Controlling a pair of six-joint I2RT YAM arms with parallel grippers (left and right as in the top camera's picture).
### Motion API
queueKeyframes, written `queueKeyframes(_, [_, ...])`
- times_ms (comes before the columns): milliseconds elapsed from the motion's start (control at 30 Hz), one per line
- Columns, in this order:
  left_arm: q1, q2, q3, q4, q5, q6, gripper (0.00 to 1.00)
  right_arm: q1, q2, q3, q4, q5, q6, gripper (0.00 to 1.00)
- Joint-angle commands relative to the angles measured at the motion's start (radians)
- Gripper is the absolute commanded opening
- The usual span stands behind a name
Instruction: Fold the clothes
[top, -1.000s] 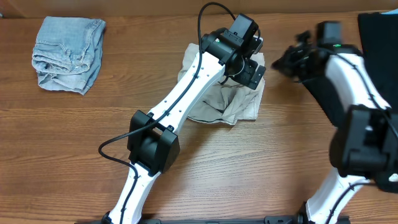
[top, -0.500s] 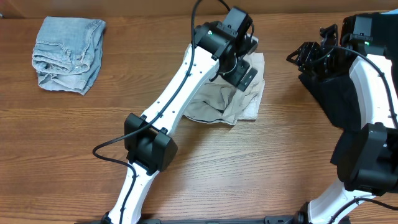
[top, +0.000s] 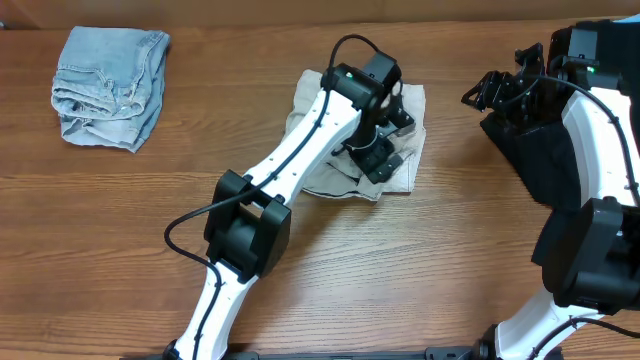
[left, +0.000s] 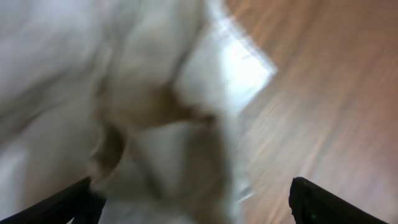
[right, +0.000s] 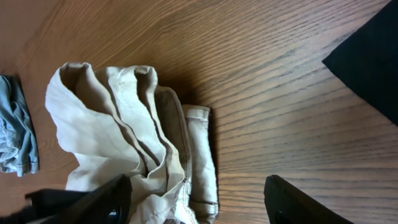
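The beige garment's edge (top: 406, 180) is at my left gripper while its middle lies bunched, so next I back up, pinch the middle (top: 347, 174) and pull it toward the denim.
A crumpled beige garment (top: 405, 165) lies mid-table. My left gripper (top: 377, 152) hovers low over it, open. In the left wrist view the blurred beige garment (left: 143, 112) fills the left and middle of the frame, with the left gripper (left: 193, 205) spread wide across it and a dark fingertip (left: 317, 202) over bare wood. My right gripper (top: 495, 92) hangs open to the right of the garment, apart from it, by a black garment (top: 545, 165). The right wrist view looks across at the beige garment (right: 124, 130); nothing is between the fingers of the right gripper (right: 196, 202).
A folded denim piece (top: 108, 85) sits at the far left of the wooden table (top: 120, 230), and its edge shows in the right wrist view (right: 12, 134). The black garment (right: 367, 56) covers the right edge.
The left gripper has come down and nearer over the beige garment. The right arm swung to the right toward the black garment, its jaws spread apart, then held still.
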Motion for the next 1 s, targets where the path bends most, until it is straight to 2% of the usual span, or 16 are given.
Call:
queueKeyframes(0, [-0.042, 0.002, -0.006, 0.018, 0.154, 0.065, 0.95, -0.002, 0.002, 0.000, -0.001, 0.006, -0.012, 0.73])
queueKeyframes(267, [-0.102, 0.053, -0.009, 0.023, 0.149, 0.067, 0.96, -0.002, 0.002, 0.000, -0.018, 0.007, -0.012, 0.73])
queueKeyframes(500, [-0.107, 0.089, -0.008, 0.053, -0.163, 0.002, 0.95, -0.002, 0.002, 0.000, -0.020, 0.007, -0.013, 0.73])
queueKeyframes(633, [-0.106, 0.084, 0.030, 0.055, -0.281, -0.055, 0.96, -0.002, 0.002, 0.000, -0.019, 0.007, -0.013, 0.74])
queueKeyframes(833, [-0.117, 0.084, 0.170, -0.002, -0.296, -0.170, 0.99, -0.002, 0.002, 0.000, -0.018, 0.025, -0.013, 0.74])
queueKeyframes(967, [-0.120, 0.084, 0.244, -0.097, -0.294, -0.205, 0.96, -0.002, 0.002, 0.000, -0.016, 0.052, -0.013, 0.75])
